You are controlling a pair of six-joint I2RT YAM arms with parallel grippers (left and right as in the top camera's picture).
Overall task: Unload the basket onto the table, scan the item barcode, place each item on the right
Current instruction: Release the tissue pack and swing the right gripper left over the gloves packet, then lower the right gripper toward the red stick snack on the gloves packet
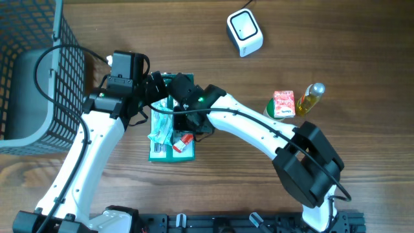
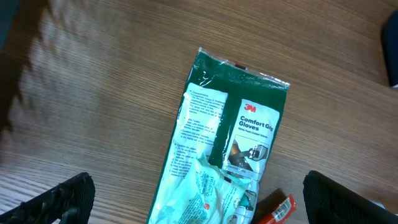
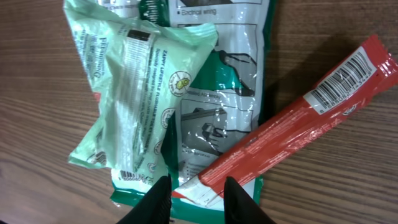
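The red packet's white end (image 3: 200,190) is resting over the green glove package, so my right gripper needs to drag the packet onto the wood (image 1: 206,153) beside the package first.
A red stick packet (image 3: 298,124) lies slanted across a green glove package (image 3: 242,93), its barcode (image 3: 345,78) facing up at the far end. A pale green pouch (image 3: 137,93) rests on the same package. My right gripper (image 3: 198,194) has its jaws narrowed above the packet's near white end, holding nothing. From overhead this pile (image 1: 169,139) sits under both wrists, with the right gripper (image 1: 186,128) above the red packet (image 1: 182,142). My left gripper (image 2: 199,202) hovers wide open above the glove package (image 2: 249,106), holding nothing. The white scanner (image 1: 244,32) stands far back.
A grey-blue plastic basket (image 1: 39,77) fills the left edge of the table. At the right stand a pink carton (image 1: 284,103), a green can (image 1: 274,109) and a yellow oil bottle (image 1: 312,98). Bare wood lies between the pile and the scanner.
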